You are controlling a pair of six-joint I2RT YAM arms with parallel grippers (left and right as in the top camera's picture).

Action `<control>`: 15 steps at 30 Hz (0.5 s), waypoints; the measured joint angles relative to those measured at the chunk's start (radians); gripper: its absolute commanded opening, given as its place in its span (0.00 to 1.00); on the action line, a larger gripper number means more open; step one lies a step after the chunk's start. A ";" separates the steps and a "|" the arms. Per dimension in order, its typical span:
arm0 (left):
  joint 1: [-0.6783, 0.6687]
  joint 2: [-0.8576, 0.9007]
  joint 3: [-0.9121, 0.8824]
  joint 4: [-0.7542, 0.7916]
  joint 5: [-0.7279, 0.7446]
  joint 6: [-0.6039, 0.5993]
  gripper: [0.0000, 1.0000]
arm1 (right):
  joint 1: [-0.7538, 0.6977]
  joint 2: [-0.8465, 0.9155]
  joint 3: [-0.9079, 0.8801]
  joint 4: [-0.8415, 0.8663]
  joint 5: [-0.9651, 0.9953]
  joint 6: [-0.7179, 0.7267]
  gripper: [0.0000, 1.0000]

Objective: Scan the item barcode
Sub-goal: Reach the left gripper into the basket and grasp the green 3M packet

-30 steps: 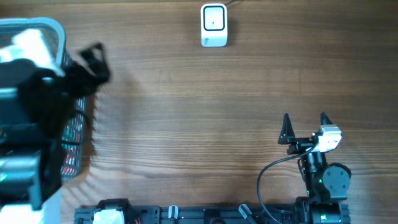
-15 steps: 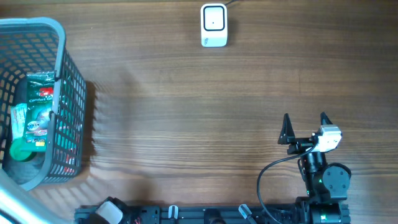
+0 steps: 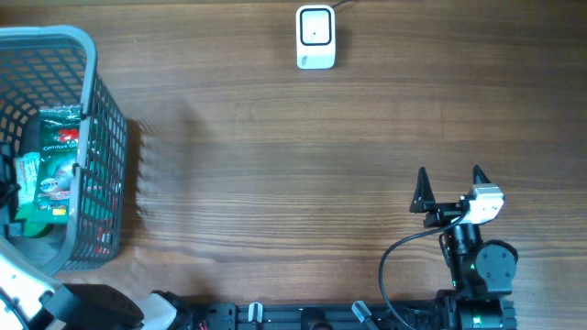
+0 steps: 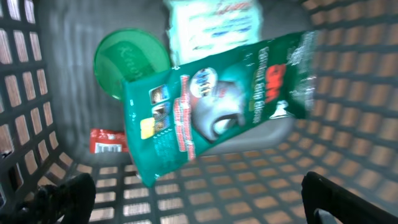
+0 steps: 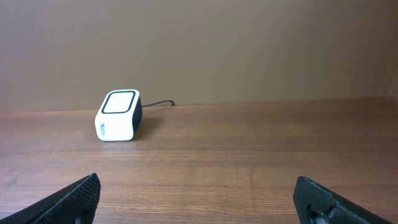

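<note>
The green packet (image 3: pixel 59 165) rests on top of its neighbours with its near end (image 3: pixel 52 205) open to the robot's fingers, so the left gripper should go on lowering until it closes on that end of the packet.
A green printed packet (image 4: pixel 211 106) lies tilted inside the grey mesh basket (image 4: pixel 348 93), over a green round lid (image 4: pixel 127 62), a white and green packet (image 4: pixel 214 25) and a small red packet (image 4: pixel 109 140). My left gripper (image 4: pixel 199 205) hangs open over the basket's inside, its fingers (image 4: pixel 62 196) wide apart and short of the packet. From overhead the green packet (image 3: pixel 60 151) shows in the basket (image 3: pixel 92 55) at the far left. The white scanner (image 3: pixel 315 37) stands at the back centre. My right gripper (image 3: pixel 449 179) is open and empty, facing the scanner (image 5: pixel 118 116) from far off.
The scanner's cable (image 5: pixel 158 104) runs off behind it. My left arm (image 3: pixel 37 298) crosses the table's front left corner beside the basket. The right arm's base (image 3: pixel 477 266) and black cable (image 3: pixel 394 266) sit at the front right. Bare wood (image 3: pixel 293 183) lies between basket and right gripper.
The left arm has swung off the top of the basket down to the front left corner, uncovering the packets inside. The right arm has not moved.
</note>
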 measured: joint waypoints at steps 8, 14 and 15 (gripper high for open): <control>0.000 0.003 -0.285 0.219 0.000 0.022 1.00 | 0.000 0.000 0.000 0.000 0.000 0.000 1.00; 0.000 0.003 -0.350 0.277 0.000 0.026 1.00 | 0.000 0.000 0.000 0.000 0.000 0.000 1.00; 0.000 0.003 -0.356 0.284 0.000 0.026 1.00 | 0.000 0.000 0.000 0.000 0.000 0.000 1.00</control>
